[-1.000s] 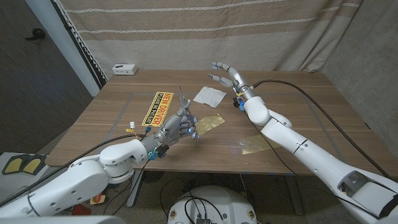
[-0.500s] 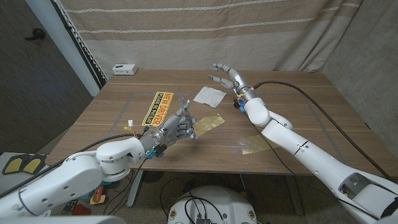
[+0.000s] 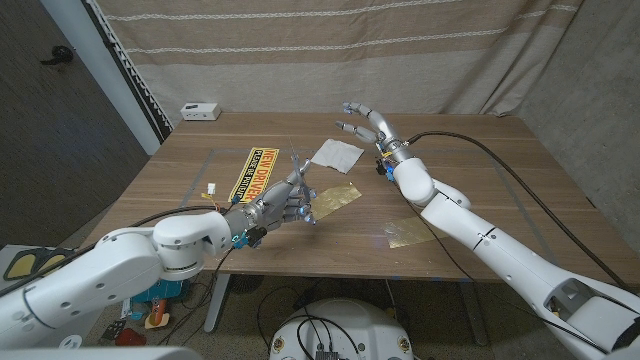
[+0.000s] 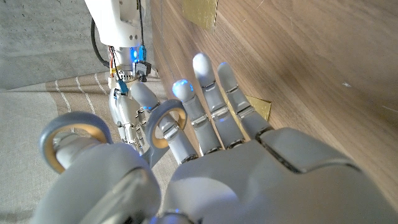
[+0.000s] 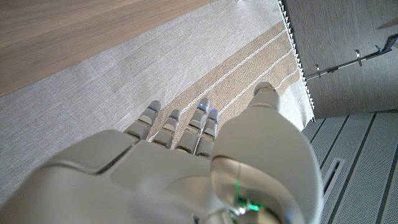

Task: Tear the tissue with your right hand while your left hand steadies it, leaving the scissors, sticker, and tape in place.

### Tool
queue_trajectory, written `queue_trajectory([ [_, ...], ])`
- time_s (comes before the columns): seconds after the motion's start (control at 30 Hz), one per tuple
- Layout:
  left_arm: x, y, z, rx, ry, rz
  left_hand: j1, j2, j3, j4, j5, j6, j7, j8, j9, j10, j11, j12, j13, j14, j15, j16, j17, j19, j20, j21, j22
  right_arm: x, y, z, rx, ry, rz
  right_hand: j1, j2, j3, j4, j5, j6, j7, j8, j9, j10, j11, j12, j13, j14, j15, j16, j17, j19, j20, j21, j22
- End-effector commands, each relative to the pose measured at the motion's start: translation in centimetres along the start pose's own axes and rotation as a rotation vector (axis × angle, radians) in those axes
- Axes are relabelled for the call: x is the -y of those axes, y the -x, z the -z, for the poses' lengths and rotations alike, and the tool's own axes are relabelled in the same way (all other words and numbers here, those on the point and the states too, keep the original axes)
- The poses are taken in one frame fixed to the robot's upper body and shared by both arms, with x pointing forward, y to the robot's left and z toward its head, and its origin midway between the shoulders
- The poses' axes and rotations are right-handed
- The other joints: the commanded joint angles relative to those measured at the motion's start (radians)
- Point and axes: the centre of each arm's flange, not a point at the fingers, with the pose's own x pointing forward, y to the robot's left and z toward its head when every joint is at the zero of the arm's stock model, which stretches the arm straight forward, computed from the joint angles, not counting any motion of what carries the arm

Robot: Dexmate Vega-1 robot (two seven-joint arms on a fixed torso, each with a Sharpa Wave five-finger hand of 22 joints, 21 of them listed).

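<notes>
The white tissue (image 3: pixel 338 155) is lying loose with soft, uneven edges (image 3: pixel 345 171), so I expect it to crease where the robot pinches it and spread out as a floppy sheet when the robot lifts it.
The white tissue (image 3: pixel 336 154) lies flat on the far middle of the wooden table (image 3: pixel 480 170). My right hand (image 3: pixel 364 122) hovers just behind and to the right of it, fingers spread and holding nothing; its fingers (image 5: pixel 177 124) point at the curtain. My left hand (image 3: pixel 290 201) stands over the table's middle, holding the scissors by their handles, short of the tissue. The yellow "NEW DRIVER" sticker (image 3: pixel 250 174) lies left of that hand. The thin metal scissor blades (image 3: pixel 293 156) poke up beside the sticker, partly hidden by the hand holding the scissors.
Two gold tape patches lie on the table, one (image 3: pixel 336 197) just right of my left hand and one (image 3: pixel 410 232) under my right forearm. A small white box (image 3: pixel 200 111) sits at the far left corner. A striped curtain (image 3: pixel 330 50) hangs behind the table.
My left upper arm and elbow have swung outward while the left hand stays almost where it was. My right hand has stayed almost where it was.
</notes>
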Motion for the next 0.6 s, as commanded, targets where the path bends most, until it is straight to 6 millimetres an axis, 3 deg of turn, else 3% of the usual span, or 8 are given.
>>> queue_trajectory([
  [0.03,-0.19,-0.03,-0.79,-0.008,-0.034,-0.005,0.011,-0.002,-0.023,-0.025,0.004,-0.094,0.239,0.005,0.002,0.014,-0.01,0.0,0.0,0.01,-0.071,0.003,0.0,0.006,-0.02,0.003,-0.001,-0.12,-0.63,-0.06,0.012,-0.008,-0.01,0.008,0.006,-0.005,-0.004,0.006,-0.002,-0.003,-0.001,0.001,-0.003,-0.003,-0.003,0.003,-0.002,-0.108,0.0,0.0,-0.003,0.004,-0.007,0.0],
  [0.6,-0.04,-0.5,-1.08,-0.003,-0.04,0.007,0.009,-0.002,-0.023,-0.024,0.009,-0.087,0.241,0.003,0.004,0.019,-0.01,0.005,0.018,0.015,-0.074,0.004,-0.002,0.01,-0.02,0.003,-0.014,-0.87,-1.17,0.06,-0.011,0.188,-0.014,0.005,0.006,-0.007,-0.003,0.007,0.0,-0.003,-0.001,0.001,0.002,-0.001,-0.001,0.003,0.004,-0.111,0.003,0.0,-0.002,0.01,-0.011,0.0],
])
